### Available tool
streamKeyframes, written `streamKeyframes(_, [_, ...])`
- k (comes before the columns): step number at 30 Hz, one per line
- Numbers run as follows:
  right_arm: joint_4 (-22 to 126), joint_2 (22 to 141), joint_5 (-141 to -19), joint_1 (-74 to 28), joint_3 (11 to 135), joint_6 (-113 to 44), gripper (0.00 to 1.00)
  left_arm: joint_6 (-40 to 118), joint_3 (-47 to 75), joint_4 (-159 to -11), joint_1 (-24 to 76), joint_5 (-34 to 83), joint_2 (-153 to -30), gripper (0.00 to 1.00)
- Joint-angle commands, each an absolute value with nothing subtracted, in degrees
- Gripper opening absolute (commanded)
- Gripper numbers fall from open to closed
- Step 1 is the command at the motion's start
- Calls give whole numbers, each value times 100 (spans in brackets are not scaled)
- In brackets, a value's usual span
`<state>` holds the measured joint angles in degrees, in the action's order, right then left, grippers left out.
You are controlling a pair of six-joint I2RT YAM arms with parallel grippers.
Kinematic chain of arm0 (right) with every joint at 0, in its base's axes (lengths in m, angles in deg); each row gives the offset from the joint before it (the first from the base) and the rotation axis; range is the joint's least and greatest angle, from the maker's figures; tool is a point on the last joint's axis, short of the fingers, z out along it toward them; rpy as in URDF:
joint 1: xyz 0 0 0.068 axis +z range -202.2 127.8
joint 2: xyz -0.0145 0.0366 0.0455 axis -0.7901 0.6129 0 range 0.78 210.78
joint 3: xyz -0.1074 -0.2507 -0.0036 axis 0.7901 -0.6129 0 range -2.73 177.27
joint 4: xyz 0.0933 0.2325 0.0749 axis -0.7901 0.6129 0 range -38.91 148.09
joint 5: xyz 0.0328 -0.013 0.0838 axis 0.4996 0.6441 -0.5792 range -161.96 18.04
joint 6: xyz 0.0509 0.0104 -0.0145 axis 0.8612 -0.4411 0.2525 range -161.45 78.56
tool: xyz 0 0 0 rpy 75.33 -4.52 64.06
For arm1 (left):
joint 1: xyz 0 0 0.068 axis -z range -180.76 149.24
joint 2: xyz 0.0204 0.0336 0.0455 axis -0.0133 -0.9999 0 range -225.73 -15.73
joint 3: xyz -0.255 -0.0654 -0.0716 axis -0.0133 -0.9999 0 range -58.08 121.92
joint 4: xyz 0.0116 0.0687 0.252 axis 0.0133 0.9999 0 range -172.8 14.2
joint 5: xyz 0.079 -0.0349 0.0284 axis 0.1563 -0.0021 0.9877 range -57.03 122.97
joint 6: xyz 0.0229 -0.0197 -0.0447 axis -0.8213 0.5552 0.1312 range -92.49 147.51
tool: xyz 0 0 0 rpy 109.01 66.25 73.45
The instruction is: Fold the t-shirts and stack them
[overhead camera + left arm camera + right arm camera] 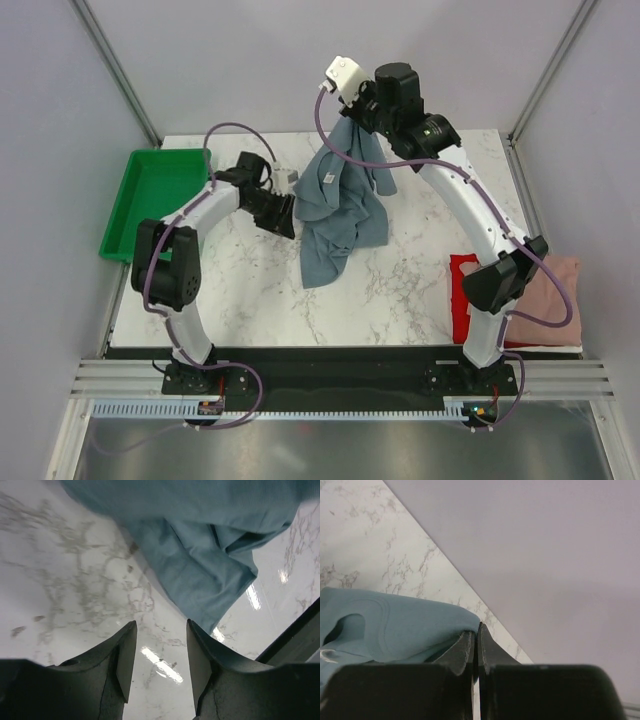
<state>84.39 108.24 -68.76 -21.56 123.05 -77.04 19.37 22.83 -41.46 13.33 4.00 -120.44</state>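
Observation:
I expect the bunched slate blue-grey t-shirt [328, 250] to spread wide but stay creased lower down when I pull it sideways, because loose folds [344, 203] overlap down it.
The slate blue-grey t-shirt [340, 200] hangs bunched from my right gripper [352, 112] at the table's far middle, its lower end trailing on the marble. My right gripper [475, 632] is shut on an edge of this shirt [395, 625]. My left gripper [284, 222] is open and empty, low over the marble just left of the shirt; in the left wrist view the shirt [200, 555] lies beyond its open fingertips [160, 630]. The red t-shirt [462, 300] and the dusty pink t-shirt [556, 290] lie at the table's right edge, partly hidden by my right arm.
A green plastic tray [150, 195] stands at the table's far left edge. Grey walls enclose the table on three sides. The table's near edge [295, 635] shows as a dark strip in the left wrist view.

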Motion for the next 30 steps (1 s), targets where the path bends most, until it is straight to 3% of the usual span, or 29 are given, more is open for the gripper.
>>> streamKeyframes(1, [8141, 10757, -6458, -2205, 12129, -7608, 0, 2153, 1945, -4369, 1787, 371, -12277, 52])
streamKeyframes(11, [8150, 10792, -6422, -2328, 12014, -7546, 0, 2285, 1672, -4475, 2437, 493, -12857, 51])
streamKeyframes(14, [8141, 10801, -6431, -2346, 11979, -7528, 0, 2311, 1821, -4431, 2447, 555, -13025, 45])
streamKeyframes(17, [8150, 10801, -6431, -2389, 11935, -7519, 0, 2311, 1926, -4369, 2447, 608, -13139, 29])
streamKeyframes(18, [8150, 10836, -6431, -2416, 11926, -7476, 0, 2311, 1962, -4343, 2438, 616, -13113, 16])
streamKeyframes(19, [8141, 10845, -6431, -2468, 11935, -7441, 0, 2303, 2084, -4247, 2429, 608, -13087, 9])
streamKeyframes(21, [8098, 10949, -6457, -2582, 11979, -7336, 0, 2198, 2277, -4194, 2324, 660, -12834, 2])
streamKeyframes(30, [7747, 12374, -6475, -3444, 13991, -6939, 0, 1548, 5528, -3632, 1006, 722, -12533, 2])
